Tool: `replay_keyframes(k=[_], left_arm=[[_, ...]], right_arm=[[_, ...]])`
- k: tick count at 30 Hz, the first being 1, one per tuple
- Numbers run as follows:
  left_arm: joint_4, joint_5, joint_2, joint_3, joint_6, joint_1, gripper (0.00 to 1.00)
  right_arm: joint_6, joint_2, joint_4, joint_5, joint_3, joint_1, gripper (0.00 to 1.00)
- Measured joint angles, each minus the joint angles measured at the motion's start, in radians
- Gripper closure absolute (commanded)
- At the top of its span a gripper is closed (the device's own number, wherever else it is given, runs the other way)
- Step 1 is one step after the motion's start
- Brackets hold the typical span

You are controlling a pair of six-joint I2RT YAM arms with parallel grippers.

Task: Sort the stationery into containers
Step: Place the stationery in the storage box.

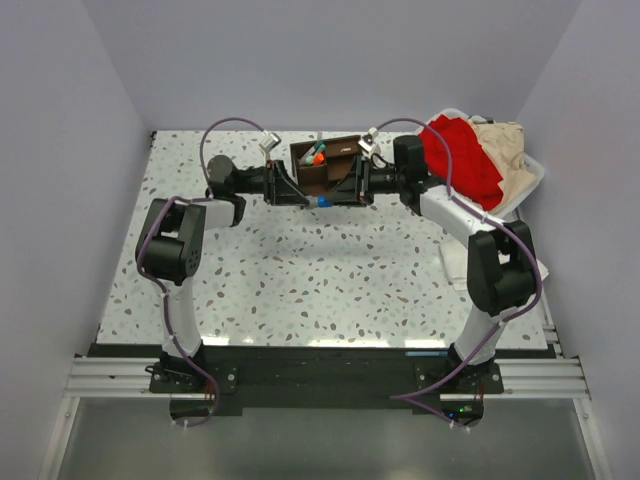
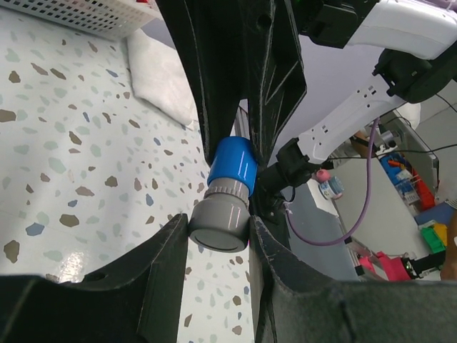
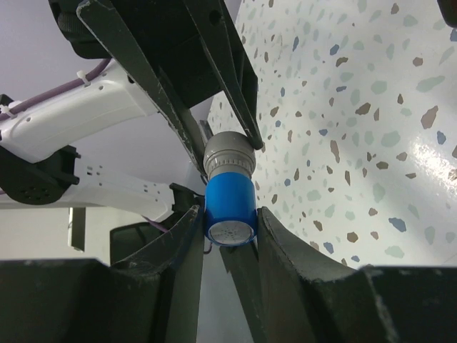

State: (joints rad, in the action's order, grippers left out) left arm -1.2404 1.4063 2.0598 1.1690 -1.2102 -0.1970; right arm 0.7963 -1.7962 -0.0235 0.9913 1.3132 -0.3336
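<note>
The cylinder's grey end is held in my closed left gripper, so that gripper should open first. Then my right gripper will carry the cylinder into the organiser's empty compartment.
A stubby cylinder, blue at one end and grey at the other, hangs above the table just in front of the dark brown organiser. My left gripper is shut on its grey end. My right gripper comes from the opposite side, and its jaws press on the blue end. In the top view the two grippers meet nose to nose, left and right. Several markers with orange and teal tips stand in an organiser cubby.
A white basket of red and beige cloth stands at the back right, behind the right arm. A folded white cloth lies on the speckled table near it.
</note>
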Motion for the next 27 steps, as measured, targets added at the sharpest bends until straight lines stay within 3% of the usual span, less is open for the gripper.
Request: replay_keyframes(k=[1,2,3,4,8,10,15,19,21,23,25,27], left_arm=[[0.0,0.0,0.0,0.0,0.0,0.0,0.53],[0.0,-0.001,0.0,0.0,0.002,0.002,0.23],[0.0,-0.001,-0.001,0.0,0.006,0.002,0.03],[0.001,-0.002,-0.003,0.0,0.016,0.003,0.0],[0.04,-0.001,-0.016,-0.011,0.045,0.047,0.0],[0.061,0.0,-0.038,-0.036,0.059,0.087,0.0],[0.107,0.0,-0.108,-0.098,0.116,0.168,0.0],[0.234,-0.002,-0.16,-0.107,0.241,0.184,0.0],[0.376,-0.012,-0.186,-0.093,0.377,0.194,0.0],[0.664,-0.063,-0.198,-0.024,0.587,0.204,0.0],[0.995,-0.19,-0.19,0.119,0.867,0.208,0.0],[1.168,-0.296,-0.208,0.185,1.044,0.21,0.0]], right_arm=[[-0.015,0.0,0.011,0.001,0.009,0.0,0.9],[-0.031,0.0,0.026,0.0,0.018,0.0,0.91],[-0.054,-0.002,0.058,0.0,0.037,0.0,0.91],[-0.084,-0.005,0.09,0.005,0.063,0.003,0.92],[-0.312,-0.038,0.323,0.021,0.282,0.023,0.94],[-0.477,-0.077,0.485,0.004,0.467,0.039,0.94],[-0.834,-0.177,0.798,-0.119,0.847,0.057,0.96],[-1.078,-0.287,1.03,-0.256,1.092,0.043,1.0],[-1.18,-0.327,1.11,-0.329,1.149,0.033,1.0],[-1.267,-0.34,1.17,-0.391,1.15,0.023,1.0],[-1.365,-0.344,1.215,-0.467,1.132,0.008,1.0],[-1.457,-0.344,1.25,-0.537,1.115,-0.008,1.0]])
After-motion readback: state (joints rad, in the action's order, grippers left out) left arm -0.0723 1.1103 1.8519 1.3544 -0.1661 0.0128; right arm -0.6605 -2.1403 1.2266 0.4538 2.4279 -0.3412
